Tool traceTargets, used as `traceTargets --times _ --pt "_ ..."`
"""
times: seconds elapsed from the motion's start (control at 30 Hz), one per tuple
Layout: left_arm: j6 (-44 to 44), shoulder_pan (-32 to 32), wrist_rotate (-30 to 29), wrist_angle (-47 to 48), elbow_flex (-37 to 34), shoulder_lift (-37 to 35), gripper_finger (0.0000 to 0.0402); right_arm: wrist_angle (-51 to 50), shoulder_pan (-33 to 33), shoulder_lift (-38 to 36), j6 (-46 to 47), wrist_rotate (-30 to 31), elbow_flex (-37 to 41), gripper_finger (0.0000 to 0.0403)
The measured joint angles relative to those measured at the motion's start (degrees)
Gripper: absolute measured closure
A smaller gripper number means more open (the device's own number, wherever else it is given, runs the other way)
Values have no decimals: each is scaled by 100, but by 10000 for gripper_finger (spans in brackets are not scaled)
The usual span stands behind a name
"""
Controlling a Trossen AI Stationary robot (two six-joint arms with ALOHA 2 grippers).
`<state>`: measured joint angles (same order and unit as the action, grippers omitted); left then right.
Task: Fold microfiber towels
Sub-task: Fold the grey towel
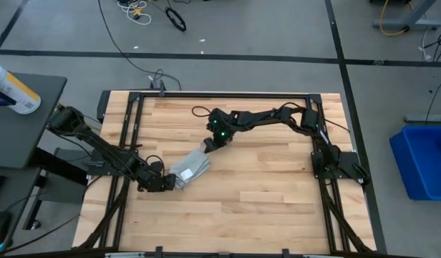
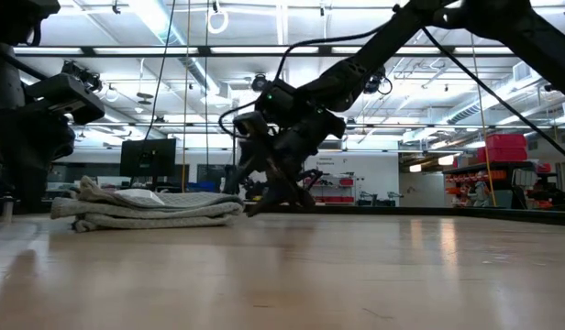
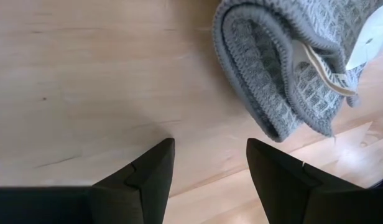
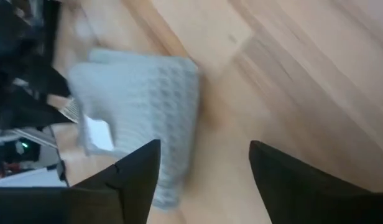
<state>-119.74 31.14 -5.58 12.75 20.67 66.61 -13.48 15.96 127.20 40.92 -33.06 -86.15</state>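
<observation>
My right gripper will gather the folded stack [image 1: 190,168] at the pinch and pull it along bunched, as the towel's edge facing the gripper is a soft rounded fold [image 4: 183,124].
The grey-blue microfiber towel [image 1: 191,169] lies folded in a small thick stack on the wooden table, left of centre; it also shows in the low view [image 2: 149,209], in the left wrist view [image 3: 285,68] and in the right wrist view [image 4: 145,99]. A white tag [image 4: 97,134] lies on its top. My left gripper [image 1: 172,183] is open just off the stack's near-left end, touching nothing. My right gripper [image 1: 207,145] is open just off its far-right end, a little above the table, touching nothing.
A black metal frame [image 1: 220,95] runs around the table's edges. A side table with a white bottle [image 1: 13,89] stands off the left edge. A blue bin [image 1: 423,159] stands on the floor to the right. Bare wood lies to the right of and near the towel.
</observation>
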Motion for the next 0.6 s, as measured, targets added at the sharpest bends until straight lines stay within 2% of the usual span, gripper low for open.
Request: traceTargets --times 0.3,0.4,0.6 --pt "12 0 21 -22 0 0 191 -83 35 387 -346 -865 -33 166" --pt "44 0 78 -26 0 0 191 378 -54 434 -63 -1186 -27 160" --pt "63 -2 116 -38 0 0 191 898 -61 457 423 -1287 -13 154"
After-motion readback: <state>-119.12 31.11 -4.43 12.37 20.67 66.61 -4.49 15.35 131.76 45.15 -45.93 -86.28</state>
